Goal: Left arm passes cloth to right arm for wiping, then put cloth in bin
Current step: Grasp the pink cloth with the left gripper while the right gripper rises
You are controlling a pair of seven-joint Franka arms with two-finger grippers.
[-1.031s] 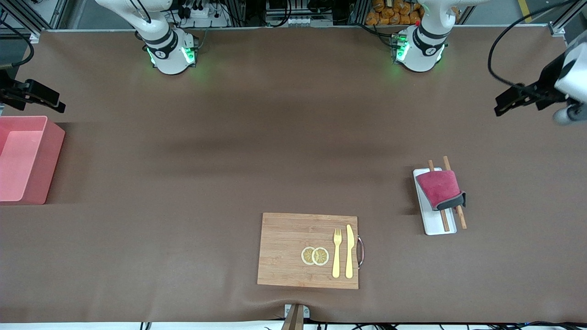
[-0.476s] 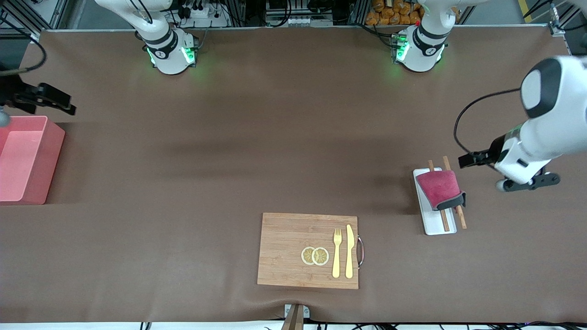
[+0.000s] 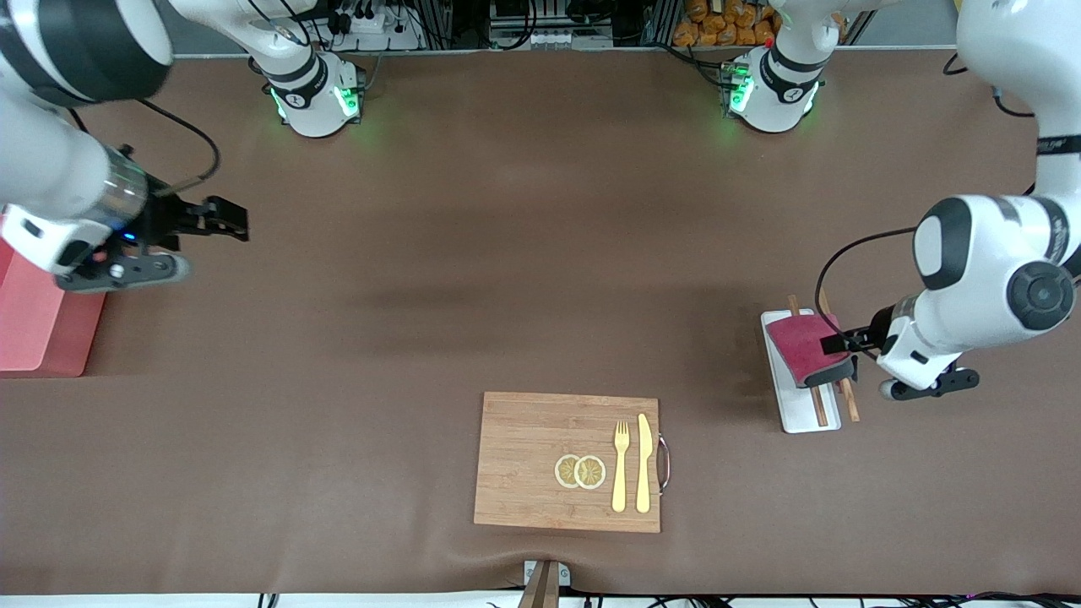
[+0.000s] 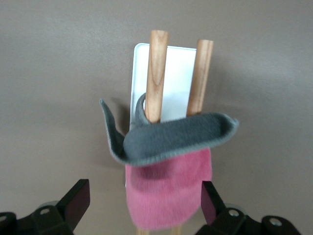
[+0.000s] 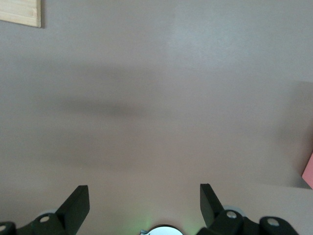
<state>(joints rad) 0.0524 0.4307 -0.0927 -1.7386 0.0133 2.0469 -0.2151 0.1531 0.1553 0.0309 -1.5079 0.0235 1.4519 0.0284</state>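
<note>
The dark grey edge stays up in curls (image 4: 113,130) by itself. The crimson cloth (image 3: 807,348) will not keep its shape when I grasp it, but will bunch up between my left gripper's fingers.
The crimson cloth (image 3: 802,348) lies draped over two wooden sticks (image 3: 817,409) on a flat white tray (image 3: 801,415), its dark grey edge folded up (image 4: 176,139). My left gripper (image 3: 832,344) hangs open just above the cloth at the edge toward the left arm's end; in the left wrist view the pink plush (image 4: 168,191) sits between the spread fingers (image 4: 76,200), untouched. The pink bin (image 3: 34,325) stands at the right arm's end, partly hidden by that arm. Beside the bin, my right gripper (image 3: 230,221) is open and holds nothing over bare table.
A wooden cutting board (image 3: 524,460) near the front edge carries two lemon slices (image 3: 580,471), a yellow fork (image 3: 621,464) and a knife (image 3: 643,463). The board's corner (image 5: 19,12) and the bin's corner (image 5: 309,172) show in the right wrist view.
The left arm has swung in from the table's end and come down to the cloth. The right arm has moved from over the bin toward the table's middle. Both grippers stayed open.
</note>
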